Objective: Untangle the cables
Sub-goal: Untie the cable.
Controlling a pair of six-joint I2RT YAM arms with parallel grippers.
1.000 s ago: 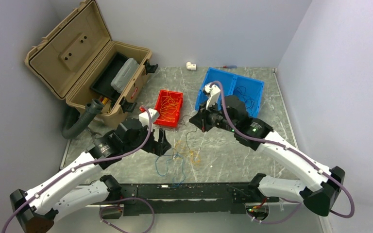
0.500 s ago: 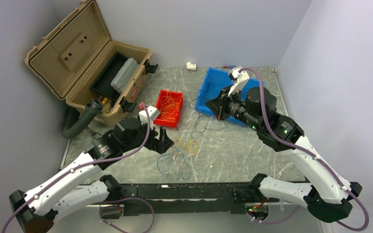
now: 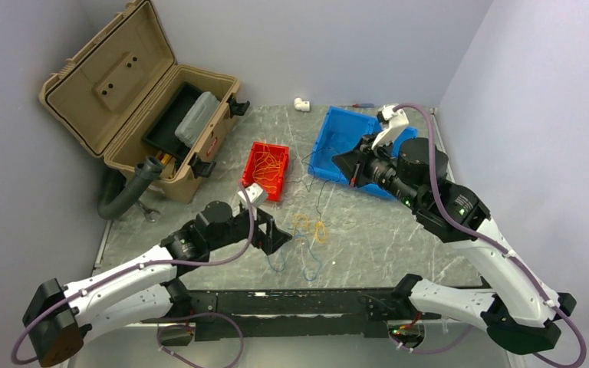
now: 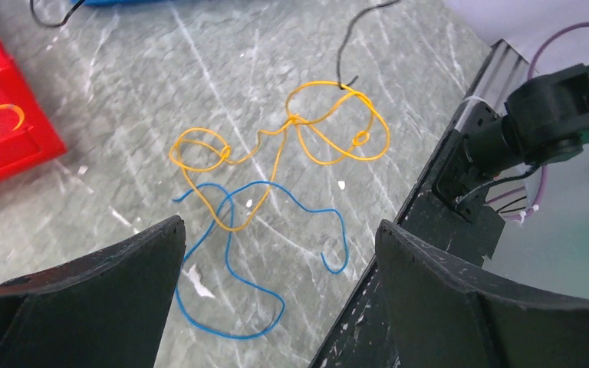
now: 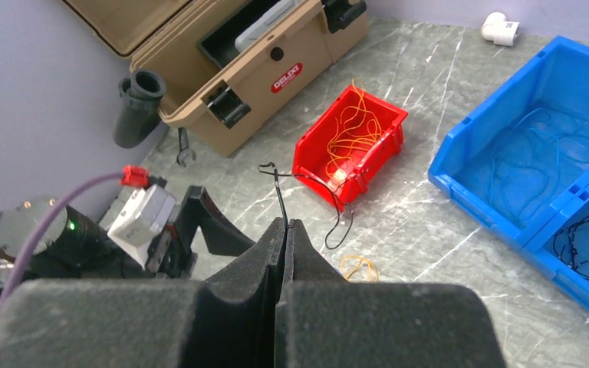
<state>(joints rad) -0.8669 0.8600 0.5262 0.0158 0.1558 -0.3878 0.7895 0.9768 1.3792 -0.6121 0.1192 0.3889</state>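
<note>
I expect the blue cable will drag (image 4: 234,276) along when I carry the yellow cable, because the blue cable crosses the yellow loop (image 4: 269,185) on both sides.
A yellow cable (image 4: 295,119) lies in loops on the marble table, crossing a blue cable (image 4: 281,305) nearer the front rail. My left gripper (image 4: 280,226) hovers open above them, with the blue loops between its fingers and nothing held. In the top view the left gripper (image 3: 272,234) sits just left of the yellow cable (image 3: 312,228). My right gripper (image 5: 285,224) is shut on a thin black cable (image 5: 278,201), lifted above the table. The right gripper (image 3: 347,164) hangs in front of the blue bin, and the black cable (image 4: 340,61) trails down towards the yellow loops.
A red bin (image 3: 268,170) holds yellow-orange wires. A blue bin (image 3: 336,142) at the back right holds blue and dark wires. An open tan toolbox (image 3: 134,100) and a grey pipe elbow (image 3: 126,192) stand at the back left. The black front rail (image 4: 429,222) borders the cables.
My right gripper has risen and pulled back right towards the blue bin with the black cable. The left gripper has edged right over the blue and yellow cables, which shifted right.
</note>
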